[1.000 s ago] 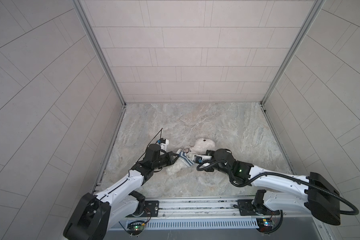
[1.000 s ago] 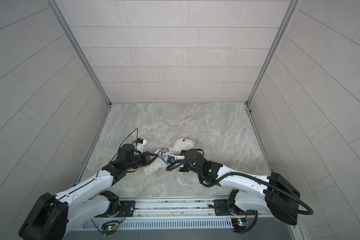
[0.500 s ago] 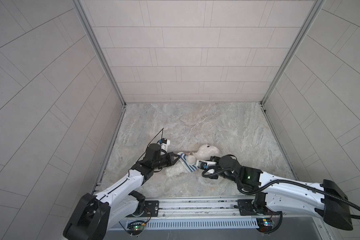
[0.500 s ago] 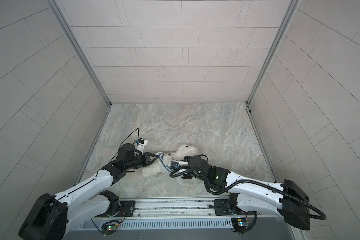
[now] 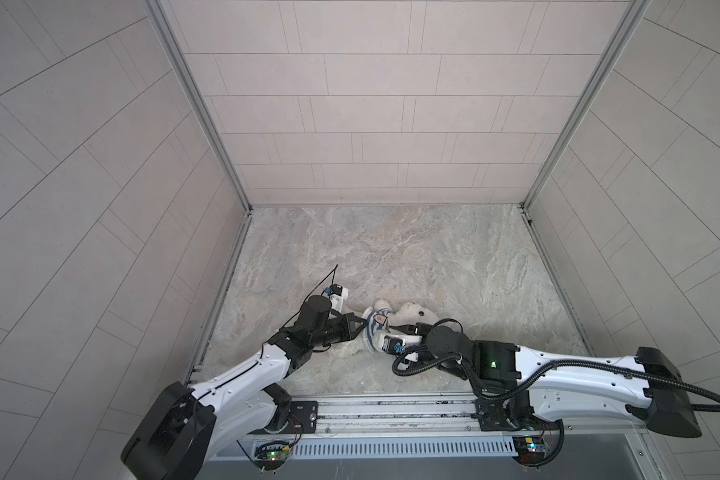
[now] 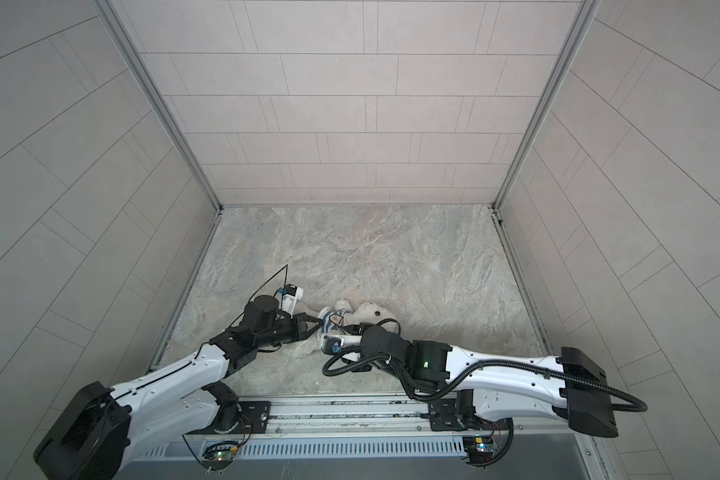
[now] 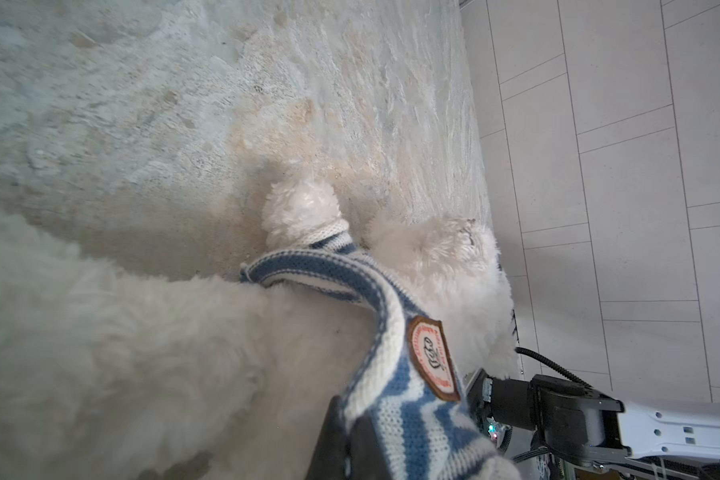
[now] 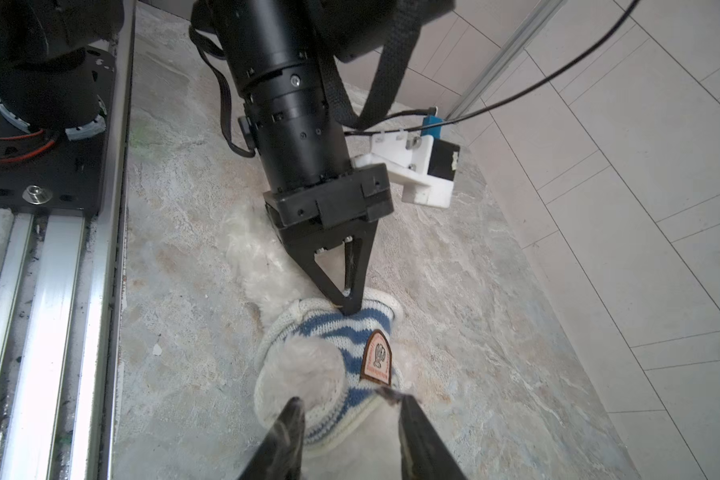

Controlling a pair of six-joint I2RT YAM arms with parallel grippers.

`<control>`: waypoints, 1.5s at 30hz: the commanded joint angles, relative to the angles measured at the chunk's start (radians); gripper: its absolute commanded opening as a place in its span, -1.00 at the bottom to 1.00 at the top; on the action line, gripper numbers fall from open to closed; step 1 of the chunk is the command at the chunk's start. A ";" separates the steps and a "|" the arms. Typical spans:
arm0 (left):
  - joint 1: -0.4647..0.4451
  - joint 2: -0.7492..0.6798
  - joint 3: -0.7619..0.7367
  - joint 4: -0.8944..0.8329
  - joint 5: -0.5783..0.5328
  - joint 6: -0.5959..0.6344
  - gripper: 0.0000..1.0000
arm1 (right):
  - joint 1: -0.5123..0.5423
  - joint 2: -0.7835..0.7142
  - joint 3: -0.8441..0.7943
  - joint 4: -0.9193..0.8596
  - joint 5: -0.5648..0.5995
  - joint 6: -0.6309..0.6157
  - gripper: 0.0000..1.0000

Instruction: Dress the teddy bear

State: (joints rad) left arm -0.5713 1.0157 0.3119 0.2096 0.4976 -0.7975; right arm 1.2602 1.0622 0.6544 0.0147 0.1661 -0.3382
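The fluffy arm shows in the sleeve opening (image 8: 342, 393) facing my open fingers, so my right gripper should keep moving toward the arm (image 8: 304, 369) until its fingers close round it.
The teddy bear (image 5: 413, 312) lies on the marble table, head to the right in both top views (image 6: 370, 311). Its white fur fills the lower left and middle of the left wrist view (image 7: 175, 353). A navy-and-white striped shirt (image 5: 376, 329) with a badge (image 8: 377, 357) sits round its body, and one fluffy arm (image 8: 304, 370) pokes from a sleeve. My left gripper (image 8: 350, 302) is shut on the shirt's hem (image 7: 395, 403). My right gripper (image 8: 346, 415) stands open, its fingers either side of the shirt's other edge and the fur below it.
A metal rail (image 5: 391, 411) with the arm bases runs along the table's front edge. Tiled walls close in the left, right and back. A black cable (image 5: 321, 286) loops up from the left wrist camera (image 8: 416, 166).
My right gripper has opened and let go of the shirt. Bear and shirt have shifted a little toward the front. The left gripper stays shut on the hem.
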 commanded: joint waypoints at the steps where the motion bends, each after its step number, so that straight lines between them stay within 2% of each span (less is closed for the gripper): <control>1: -0.010 0.003 -0.017 0.053 -0.016 -0.026 -1.00 | 0.030 0.051 0.039 -0.015 0.021 -0.002 -0.20; 5: -0.012 0.001 -0.021 0.059 -0.016 -0.031 -1.00 | 0.036 0.104 0.048 -0.015 0.010 -0.008 -0.18; 15: -0.013 -0.014 -0.030 0.063 -0.016 -0.035 -1.00 | 0.026 0.221 0.057 0.033 0.082 -0.043 -0.16; 24: -0.013 -0.022 -0.036 0.065 -0.018 -0.039 -1.00 | 0.014 0.274 0.067 0.053 0.145 -0.050 -0.16; 30: -0.013 -0.026 -0.035 0.064 -0.016 -0.042 -1.00 | 0.004 0.306 0.067 0.083 0.136 -0.045 -0.18; 32: -0.013 -0.032 -0.036 0.062 -0.016 -0.043 -1.00 | 0.002 0.312 0.068 0.085 0.127 -0.049 -0.25; 34: -0.013 -0.032 -0.035 0.058 -0.017 -0.040 -1.00 | 0.002 0.309 0.067 0.084 0.116 -0.052 -0.40; 36: -0.013 -0.026 -0.037 0.057 -0.019 -0.039 -1.00 | 0.002 0.294 0.060 0.076 0.104 -0.060 -0.77; 38: -0.013 -0.020 -0.037 0.057 -0.022 -0.037 -1.00 | 0.002 0.261 0.044 0.077 0.105 -0.058 -0.98; 45: -0.008 -0.035 -0.022 -0.063 -0.119 0.005 -1.00 | -0.033 0.055 -0.024 0.096 0.058 0.056 -1.00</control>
State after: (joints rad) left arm -0.5812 0.9939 0.2863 0.2260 0.4515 -0.8291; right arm 1.2407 1.2045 0.6483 0.0864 0.2470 -0.3489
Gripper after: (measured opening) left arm 0.048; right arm 0.064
